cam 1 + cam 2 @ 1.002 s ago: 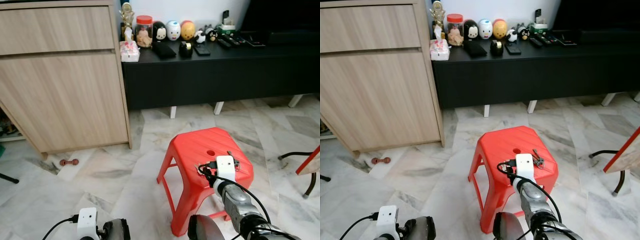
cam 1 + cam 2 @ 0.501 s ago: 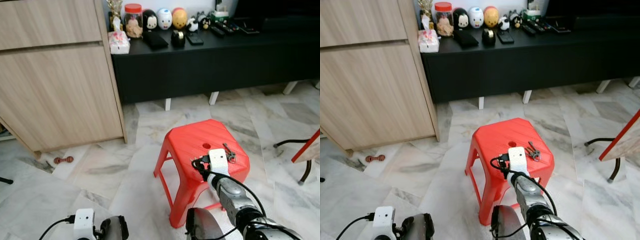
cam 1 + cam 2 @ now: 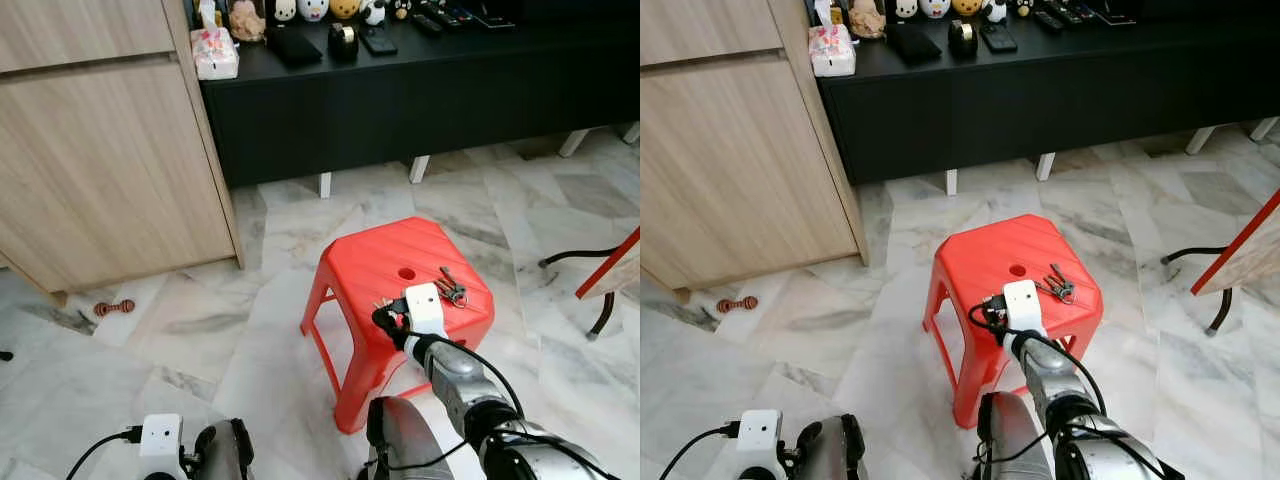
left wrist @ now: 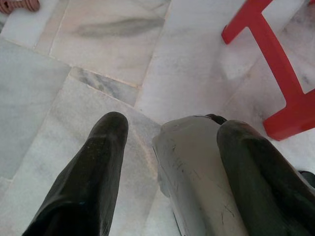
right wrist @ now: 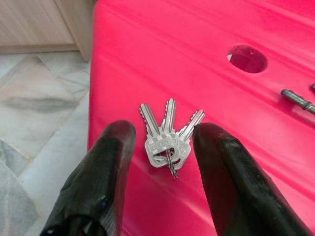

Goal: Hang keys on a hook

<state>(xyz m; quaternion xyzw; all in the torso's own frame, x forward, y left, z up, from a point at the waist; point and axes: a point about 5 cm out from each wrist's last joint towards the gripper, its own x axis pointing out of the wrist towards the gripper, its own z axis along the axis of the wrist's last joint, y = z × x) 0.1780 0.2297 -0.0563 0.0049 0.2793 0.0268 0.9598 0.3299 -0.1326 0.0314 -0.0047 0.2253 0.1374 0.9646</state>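
Observation:
My right gripper will have the silver keys (image 5: 169, 124) swinging down below its fingers when I lift them, because they fan loosely from a thin ring (image 5: 172, 164).
A bunch of three silver keys (image 5: 167, 140) on a ring lies flat on the red plastic stool (image 3: 385, 260), near its front left corner. My right gripper (image 5: 165, 135) is open just above the seat, one black finger (image 5: 113, 162) on each side of the keys, not touching them. In the left eye view that gripper (image 3: 387, 318) shows to the left of its white wrist camera. A second, darker bunch of keys (image 3: 452, 290) rests on the stool's right side beside the round hole (image 3: 406, 272). My left gripper (image 4: 167, 132) hangs open low over the marble floor.
A light wooden cabinet (image 3: 100, 150) stands at the left. A black low console (image 3: 420, 80) with figurines and remotes runs along the back wall. A small red dumbbell toy (image 3: 110, 307) lies on the floor. A chair leg (image 3: 600, 300) and a red edge are at the right.
The camera has moved closer and tilted down. My right gripper has shifted left and lower over the stool's front left corner, now straddling the silver keys.

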